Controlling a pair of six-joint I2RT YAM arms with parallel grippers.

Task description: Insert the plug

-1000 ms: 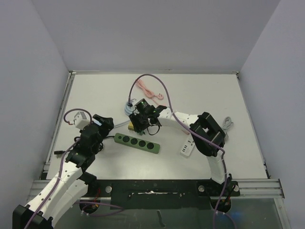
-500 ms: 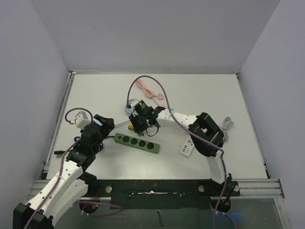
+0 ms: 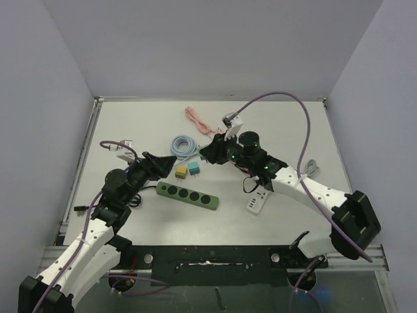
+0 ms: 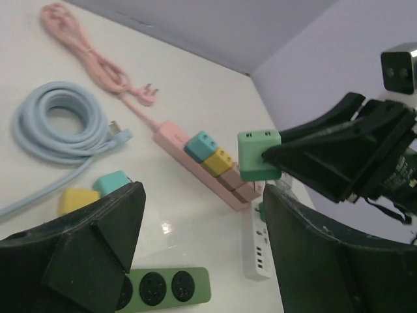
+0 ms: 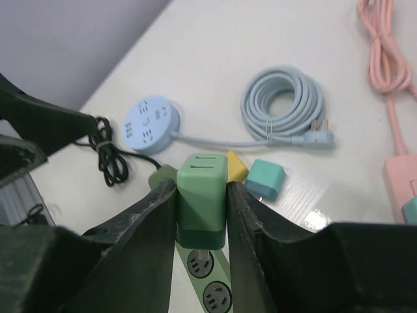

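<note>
The fingers of the robot's right gripper lie level across the green plug's body (image 4: 256,156), so the left gripper should hold the plug while the right gripper grips its top end (image 5: 202,162) again from above.
My right gripper (image 5: 201,188) is shut on a green plug (image 5: 202,205), prongs pointing down, held in the air above the end of the green power strip (image 5: 210,282). In the left wrist view the plug (image 4: 258,154) hangs in the right gripper's black fingers (image 4: 326,160), above a pink strip. The green power strip (image 3: 187,195) lies at the table's middle. My left gripper (image 3: 163,163) is open and empty, just above the strip's left end (image 4: 166,287). My right gripper (image 3: 208,153) is up and to the right of the strip.
A yellow plug (image 3: 182,171) and a teal plug (image 3: 194,169) lie behind the green strip. A light blue cable coil (image 3: 184,145) and a pink cable (image 3: 199,120) lie further back. A white power strip (image 3: 256,201) is at the right. A pink strip (image 4: 195,163) carries several plugs. A round blue socket (image 5: 151,120) also shows.
My right arm has lifted off the cluster of plugs and swung its elbow to the right, with the green plug in its jaws. My left gripper has turned toward the strip.
</note>
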